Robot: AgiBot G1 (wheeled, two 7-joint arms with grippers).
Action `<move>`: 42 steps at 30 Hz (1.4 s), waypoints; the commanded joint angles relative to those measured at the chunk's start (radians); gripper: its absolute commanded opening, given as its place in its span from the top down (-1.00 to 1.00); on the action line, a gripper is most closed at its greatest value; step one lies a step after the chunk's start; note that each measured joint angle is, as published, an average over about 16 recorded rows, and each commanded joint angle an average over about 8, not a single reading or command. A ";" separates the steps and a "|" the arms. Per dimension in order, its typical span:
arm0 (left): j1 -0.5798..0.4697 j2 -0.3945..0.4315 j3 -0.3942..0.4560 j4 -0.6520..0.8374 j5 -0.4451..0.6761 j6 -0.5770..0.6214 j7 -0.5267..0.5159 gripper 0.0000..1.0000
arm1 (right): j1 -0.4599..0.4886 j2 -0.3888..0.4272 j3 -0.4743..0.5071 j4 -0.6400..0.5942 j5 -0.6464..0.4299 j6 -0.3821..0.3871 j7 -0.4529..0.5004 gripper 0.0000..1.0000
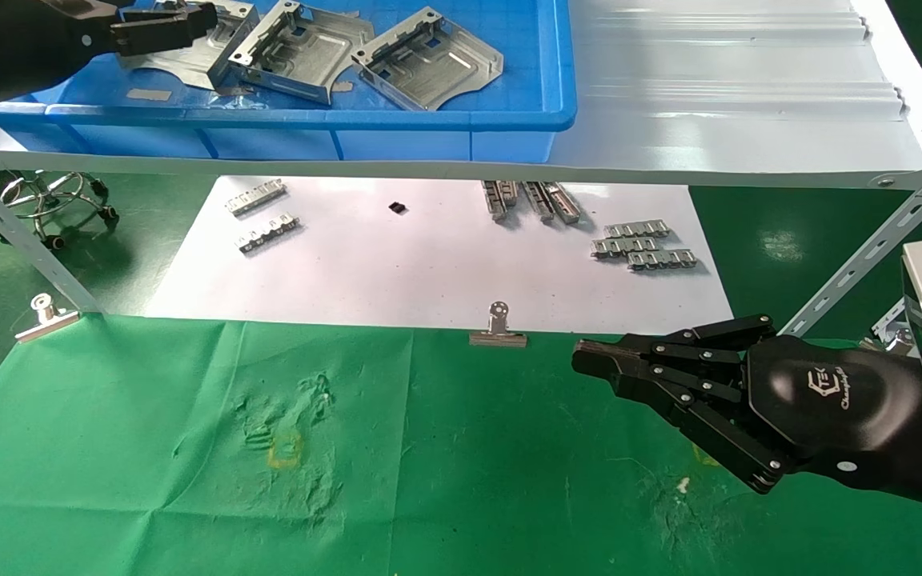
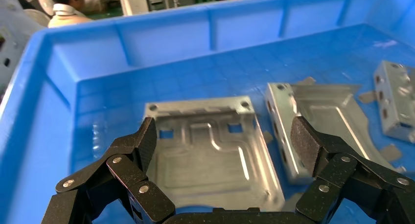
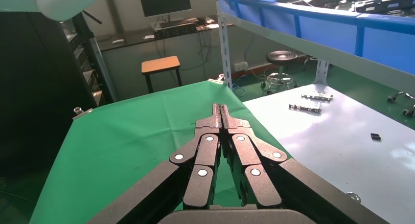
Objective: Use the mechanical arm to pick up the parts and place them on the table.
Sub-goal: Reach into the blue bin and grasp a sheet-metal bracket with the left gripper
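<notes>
Similar strips (image 1: 149,95) stick out around the plates. I should expect grey strips hidden under the silver plate (image 1: 197,58) when I lift it with my left gripper.
My left gripper (image 1: 206,22) is inside a blue bin (image 1: 445,120) on the shelf at the top left. In the left wrist view (image 2: 223,136) it is open, with one finger on each side of a silver plate (image 2: 210,150), close above it and not gripping. Two more plates lie beside it in that view (image 2: 323,121) (image 2: 396,106). In the head view the gripper partly hides the plate below it (image 1: 189,60); the other two plates (image 1: 301,48) (image 1: 429,60) lie to the right. My right gripper (image 1: 585,356) (image 3: 220,109) is shut and empty over the green table (image 1: 461,448).
The white corrugated shelf (image 1: 733,96) overhangs a white paper sheet (image 1: 429,264) with toothed strips (image 1: 641,244). Binder clips (image 1: 499,328) (image 1: 45,316) sit at the cloth's far edge. Slanted shelf struts (image 1: 21,240) (image 1: 869,248) stand on both sides.
</notes>
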 commanded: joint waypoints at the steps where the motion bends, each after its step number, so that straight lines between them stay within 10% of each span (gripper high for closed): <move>1: -0.017 0.006 0.008 0.022 0.020 -0.013 -0.013 -1.00 | 0.000 0.000 0.000 0.000 0.000 0.000 0.000 1.00; 11: -0.101 0.058 0.052 0.148 0.100 -0.037 -0.046 -0.87 | 0.000 0.000 0.000 0.000 0.000 0.000 0.000 1.00; 19: -0.133 0.083 0.069 0.230 0.134 -0.058 -0.045 0.71 | 0.000 0.000 0.000 0.000 0.000 0.000 0.000 1.00; 22: -0.136 0.088 0.070 0.245 0.134 -0.056 -0.037 0.98 | 0.000 0.000 0.000 0.000 0.000 0.000 0.000 1.00; 42: -0.136 0.116 0.055 0.318 0.113 -0.077 0.063 1.00 | 0.000 0.000 0.000 0.000 0.000 0.000 0.000 1.00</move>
